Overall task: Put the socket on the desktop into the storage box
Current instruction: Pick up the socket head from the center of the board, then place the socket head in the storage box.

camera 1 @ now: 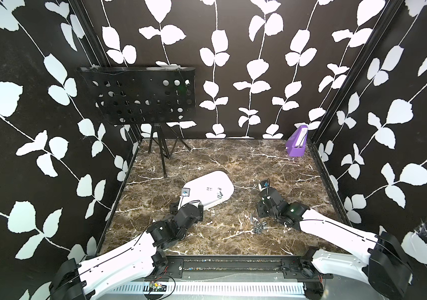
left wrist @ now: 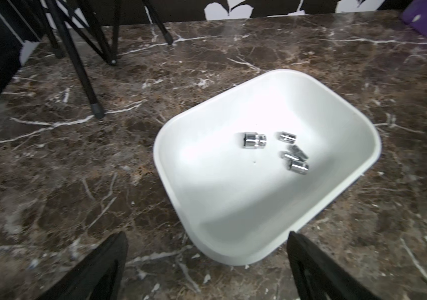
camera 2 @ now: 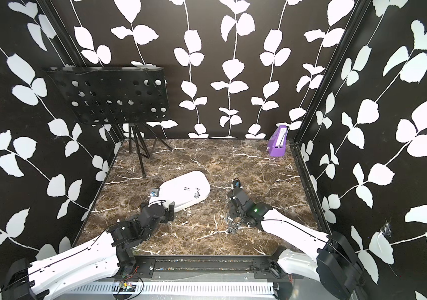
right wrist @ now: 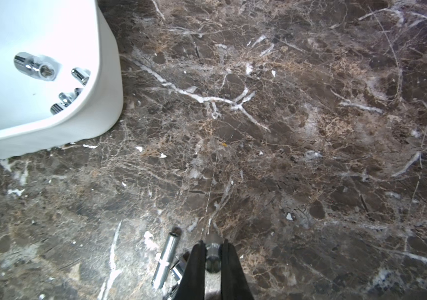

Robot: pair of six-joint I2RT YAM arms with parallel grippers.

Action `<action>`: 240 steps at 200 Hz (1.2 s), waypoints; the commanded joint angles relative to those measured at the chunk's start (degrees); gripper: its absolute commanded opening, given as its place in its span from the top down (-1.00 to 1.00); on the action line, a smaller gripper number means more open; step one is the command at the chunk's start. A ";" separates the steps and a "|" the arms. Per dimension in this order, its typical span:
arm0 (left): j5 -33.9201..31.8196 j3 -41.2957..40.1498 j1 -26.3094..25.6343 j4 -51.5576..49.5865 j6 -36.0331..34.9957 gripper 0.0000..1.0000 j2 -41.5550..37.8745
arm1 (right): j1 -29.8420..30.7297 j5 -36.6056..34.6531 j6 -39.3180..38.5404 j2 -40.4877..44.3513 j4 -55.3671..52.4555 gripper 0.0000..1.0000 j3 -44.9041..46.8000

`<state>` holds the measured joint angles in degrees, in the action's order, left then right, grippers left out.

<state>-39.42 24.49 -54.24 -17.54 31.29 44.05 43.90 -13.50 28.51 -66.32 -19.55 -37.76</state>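
Note:
The short chrome socket [right wrist: 213, 257] is in the fingers of my right gripper, clear of the long socket, so I need to go on carrying it until it is hanging over the storage box [camera 1: 210, 190].
The white storage box [camera 1: 208, 179] lies mid-desktop in both top views, with several chrome sockets [left wrist: 294, 155] inside and a larger one [left wrist: 254, 140] beside them. My left gripper [left wrist: 207, 262] is open, its black fingers [left wrist: 108, 262] spread either side of the box's near corner and holding nothing. To the right of the box, loose sockets [camera 1: 258, 226] lie in a pile on the desktop. My right gripper [right wrist: 213, 245] is down at that pile, shut on a short chrome socket [right wrist: 213, 257]. A long socket [right wrist: 167, 259] lies on the marble just beside its fingers.
A black perforated music stand [camera 1: 139, 96] stands at the back left, its tripod legs [camera 1: 163, 158] reaching toward the box. A small purple upright box [camera 1: 297, 142] sits in the back right corner. Patterned walls enclose three sides, and a black rail [camera 1: 233, 265] runs along the front edge.

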 commanded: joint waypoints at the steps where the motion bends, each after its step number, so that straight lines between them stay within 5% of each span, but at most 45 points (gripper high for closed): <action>1: -5.06 2.16 -0.16 -4.98 2.22 -0.93 -2.67 | 1.17 0.89 1.06 -2.79 -2.96 1.00 -6.72; 76: -3.26 -2.67 -0.17 0.14 -0.67 -0.97 -11.90 | 7.89 3.46 0.89 -30.32 -3.80 1.00 -36.17; 143: 2.17 -2.80 -0.17 3.96 -2.33 -0.97 -9.82 | 8.43 6.19 -0.46 -48.20 -7.07 0.92 -55.54; 174: 2.75 -2.43 -0.16 3.91 -2.31 -0.97 -8.99 | 8.56 7.21 -0.82 -50.63 -7.67 0.77 -58.16; 199: 3.06 -2.62 -0.10 4.19 -2.50 -0.97 -9.24 | 8.70 7.60 -1.86 -49.54 -8.83 0.33 -58.42; 240: 9.15 -3.03 -0.16 7.07 -5.20 -0.97 -9.69 | 9.40 5.22 -6.89 -35.90 -10.47 0.05 -48.28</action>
<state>-35.03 21.69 -54.24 -14.17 28.67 34.96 52.36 -6.70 25.23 -113.89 -28.73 -92.23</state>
